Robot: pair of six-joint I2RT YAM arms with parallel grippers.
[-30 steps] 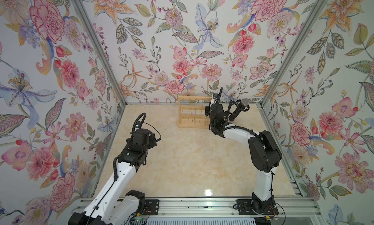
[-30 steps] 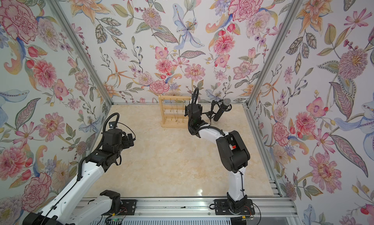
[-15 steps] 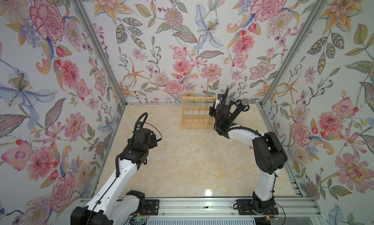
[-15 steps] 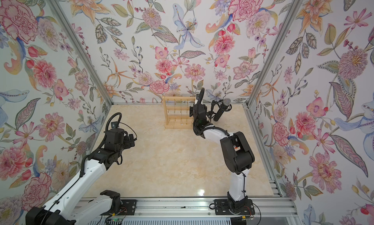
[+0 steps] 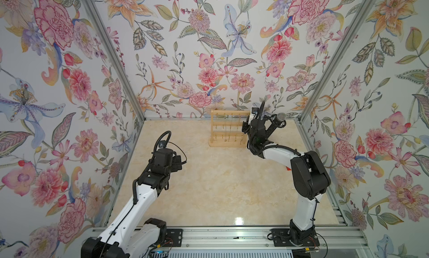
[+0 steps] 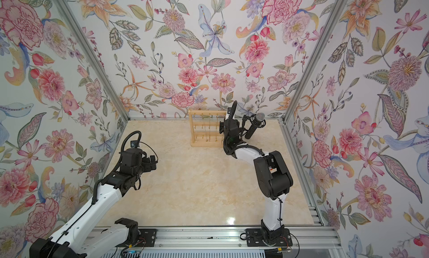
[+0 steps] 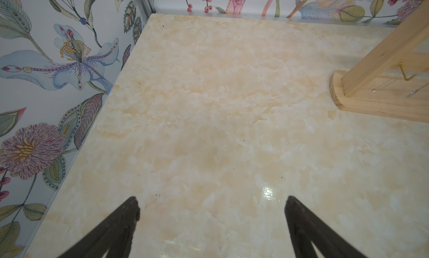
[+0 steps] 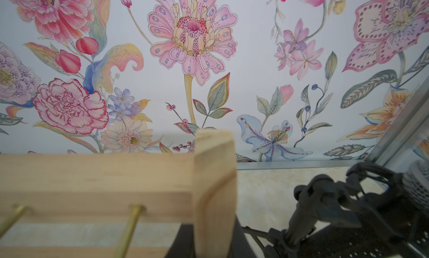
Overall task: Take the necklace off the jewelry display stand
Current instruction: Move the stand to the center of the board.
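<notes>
My right gripper is clamping the stand's upright post (image 8: 215, 186) beside the brass pegs, so I should open it, back away and approach the pegs from the front (image 8: 129, 229).
The jewelry display stand (image 5: 228, 131) (image 6: 206, 129) is a light wooden rack with brass pegs (image 8: 130, 226), standing near the back wall. Fine necklace chains (image 7: 413, 93) hang from its bars down toward the base (image 7: 371, 103); in both top views they show only as faint threads. My right gripper (image 5: 246, 129) (image 6: 222, 129) (image 8: 213, 243) is shut on the stand's right upright post (image 8: 213, 187), one dark jaw on each side of it. My left gripper (image 5: 178, 160) (image 6: 153, 162) (image 7: 211, 205) hovers open and empty over the tabletop, well left of the stand.
A black microphone on a small tripod (image 5: 277, 123) (image 6: 255, 124) (image 8: 348, 205) stands just right of the stand, close behind my right wrist. Floral walls close in the marble-patterned tabletop (image 7: 209, 105) on three sides.
My right gripper and the stand have shifted together a little to the right, toward the microphone. The left arm has barely moved, still open.
</notes>
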